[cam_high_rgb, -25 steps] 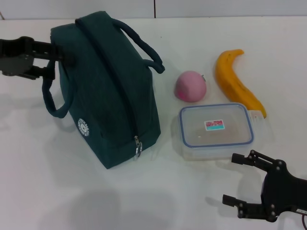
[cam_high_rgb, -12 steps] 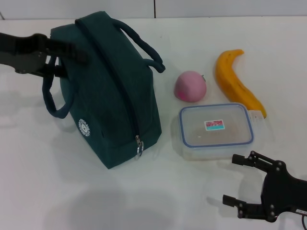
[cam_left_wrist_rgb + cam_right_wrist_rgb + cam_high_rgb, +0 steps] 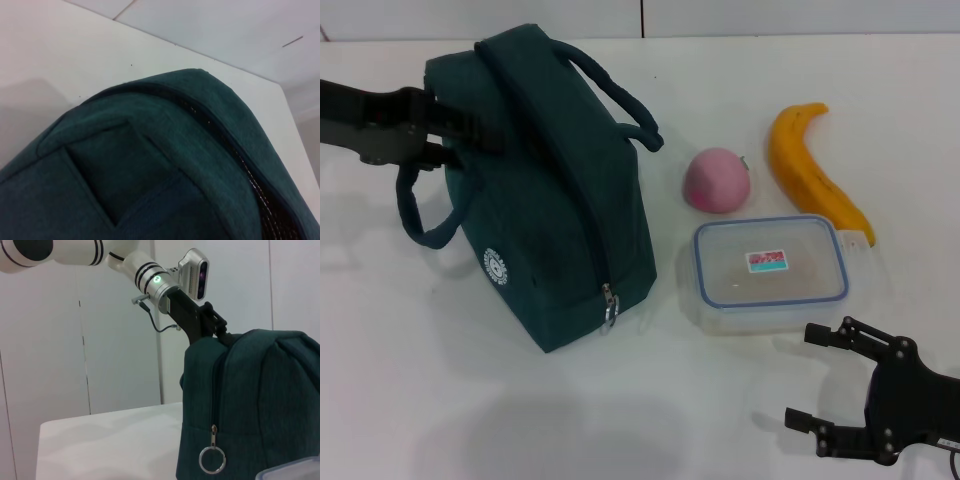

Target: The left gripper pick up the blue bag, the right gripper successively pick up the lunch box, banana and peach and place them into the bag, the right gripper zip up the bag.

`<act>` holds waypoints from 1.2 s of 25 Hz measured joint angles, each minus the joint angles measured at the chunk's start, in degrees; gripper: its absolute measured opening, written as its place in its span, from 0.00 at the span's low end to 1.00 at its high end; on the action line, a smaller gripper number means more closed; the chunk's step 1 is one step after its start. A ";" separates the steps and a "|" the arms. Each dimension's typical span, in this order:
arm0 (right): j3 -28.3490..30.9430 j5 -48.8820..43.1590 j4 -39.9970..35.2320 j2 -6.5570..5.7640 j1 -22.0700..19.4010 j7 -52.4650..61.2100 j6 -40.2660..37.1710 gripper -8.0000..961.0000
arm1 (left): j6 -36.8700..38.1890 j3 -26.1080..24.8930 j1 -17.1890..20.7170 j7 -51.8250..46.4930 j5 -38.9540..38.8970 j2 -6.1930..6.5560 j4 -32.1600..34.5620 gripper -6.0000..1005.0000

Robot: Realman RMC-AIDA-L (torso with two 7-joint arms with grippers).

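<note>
The blue bag's opening is a narrow slit. My left gripper should pull it open and keep hold of it while my right gripper takes the lunch box's end.
The blue bag stands unzipped on the white table, its ring pull at the near end. My left gripper lies against the bag's upper left side, open, where the near handle joins the fabric. The left wrist view is filled with the bag and its zipper line. To the bag's right lie the pink peach, the banana and the clear lunch box. My right gripper hovers open just in front of the lunch box, holding nothing.
The right wrist view looks across the table at the bag, its ring pull and the left gripper on its top. The table's far edge runs behind the objects. White table surface lies in front of the bag.
The left gripper has pushed right onto the bag's upper side, and the near handle has swung out to the left. The right arm has not moved.
</note>
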 joint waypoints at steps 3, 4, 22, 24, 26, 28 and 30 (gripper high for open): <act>0.06 0.01 0.00 0.00 -0.04 0.03 -0.21 0.87 | -0.03 -0.15 0.21 2.45 -0.09 -0.30 0.21 0.61; 0.09 0.01 0.00 0.00 -0.05 0.07 -0.27 0.86 | -0.04 -0.25 0.27 3.16 -0.20 -0.38 0.33 0.59; 0.39 2.85 0.97 0.01 -0.19 2.11 -3.48 0.84 | 0.31 -0.53 -0.01 2.88 -0.79 0.28 0.03 0.04; 0.45 7.00 2.48 0.00 -0.18 5.95 -5.98 0.84 | 0.54 -0.53 0.13 2.85 -1.77 0.38 0.04 0.04; 0.46 11.63 4.35 0.00 -0.18 11.08 -8.07 0.83 | 1.26 -0.53 0.30 2.95 -3.47 0.64 0.01 0.04; 0.45 17.14 6.77 -0.01 -0.24 17.06 -9.57 0.83 | 2.21 -0.52 0.36 3.29 -5.59 1.00 -0.32 0.04; 0.45 22.93 9.41 -0.12 -0.37 24.17 -10.09 0.83 | 2.82 -0.51 0.38 3.53 -6.96 1.31 -0.61 0.04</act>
